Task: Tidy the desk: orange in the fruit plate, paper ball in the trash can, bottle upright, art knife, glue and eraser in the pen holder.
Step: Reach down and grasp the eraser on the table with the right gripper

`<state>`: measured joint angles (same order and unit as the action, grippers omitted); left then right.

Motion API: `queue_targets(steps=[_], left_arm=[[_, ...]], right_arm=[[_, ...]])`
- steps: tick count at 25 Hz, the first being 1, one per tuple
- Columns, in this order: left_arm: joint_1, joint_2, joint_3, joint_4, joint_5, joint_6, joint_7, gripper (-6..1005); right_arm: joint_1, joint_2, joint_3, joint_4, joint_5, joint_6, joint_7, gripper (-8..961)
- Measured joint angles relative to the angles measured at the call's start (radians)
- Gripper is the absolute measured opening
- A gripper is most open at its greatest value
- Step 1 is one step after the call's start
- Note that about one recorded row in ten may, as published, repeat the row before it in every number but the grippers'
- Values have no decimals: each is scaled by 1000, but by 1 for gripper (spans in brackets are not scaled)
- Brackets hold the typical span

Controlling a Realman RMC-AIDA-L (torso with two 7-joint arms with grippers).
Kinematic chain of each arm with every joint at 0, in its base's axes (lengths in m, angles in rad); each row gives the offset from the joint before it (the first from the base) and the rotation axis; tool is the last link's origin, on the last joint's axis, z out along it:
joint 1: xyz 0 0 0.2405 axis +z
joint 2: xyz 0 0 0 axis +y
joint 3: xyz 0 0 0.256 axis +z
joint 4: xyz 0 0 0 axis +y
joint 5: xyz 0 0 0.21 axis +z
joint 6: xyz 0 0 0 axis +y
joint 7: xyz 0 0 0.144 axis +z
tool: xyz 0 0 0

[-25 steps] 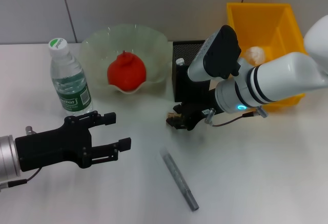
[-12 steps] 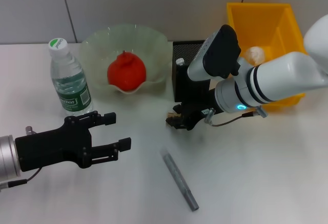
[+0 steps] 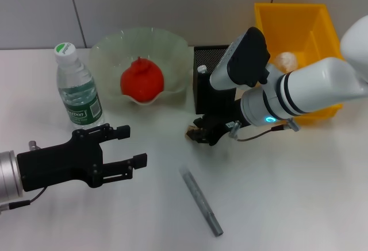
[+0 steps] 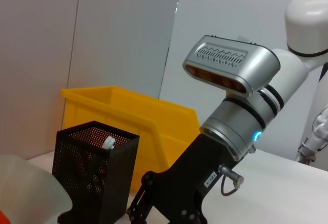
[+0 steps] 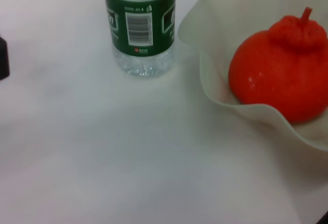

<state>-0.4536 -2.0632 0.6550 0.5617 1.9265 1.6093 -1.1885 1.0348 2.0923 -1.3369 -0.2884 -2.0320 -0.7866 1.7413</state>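
Observation:
The eraser [image 3: 190,131] is still on the table at my right gripper's fingertips, low in front of the pen holder. I need to get a firm grip on it before I raise it above the holder's open top [image 3: 209,54].
The orange [image 3: 142,80] lies in the pale-green fruit plate [image 3: 109,50], also seen close up as the orange [image 5: 279,73] in the fruit plate [image 5: 241,108]. The bottle [image 3: 77,87] stands upright to their left. The paper ball [image 3: 286,61] rests in the yellow trash can [image 3: 299,24]. A white-capped glue stick [image 3: 202,69] pokes out of the black mesh pen holder [image 3: 214,84]. My right gripper [image 3: 194,134] hovers low in front of the holder, its fingertips at a small tan eraser [image 3: 187,131] on the table. The grey art knife [image 3: 200,200] lies on the table. My left gripper [image 3: 129,146] is open at the front left.
In the left wrist view the pen holder [image 4: 95,170] stands in front of the trash can [image 4: 148,126], with my right gripper [image 4: 146,208] just beside it. A grey wall closes off the back of the white table.
My right gripper has closed slightly with the tan eraser at its tips. The left arm has not moved.

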Motion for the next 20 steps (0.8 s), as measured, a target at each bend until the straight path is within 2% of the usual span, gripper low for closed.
queue_targets(steps=[6, 12, 16, 20], left_arm=[[0, 0, 0, 3, -1, 0, 0, 795], [1, 1, 0, 4, -13, 0, -2, 795], [2, 1, 0, 4, -15, 0, -3, 795], [2, -1, 0, 0, -20, 0, -3, 795]], right_arm=[[-16, -3, 10, -89, 2, -74, 51, 288], [-75, -12, 4, -295, -6, -217, 165, 287], [-89, -13, 7, -342, -38, -238, 193, 287], [-79, -11, 1, -325, -106, -212, 226, 286]])
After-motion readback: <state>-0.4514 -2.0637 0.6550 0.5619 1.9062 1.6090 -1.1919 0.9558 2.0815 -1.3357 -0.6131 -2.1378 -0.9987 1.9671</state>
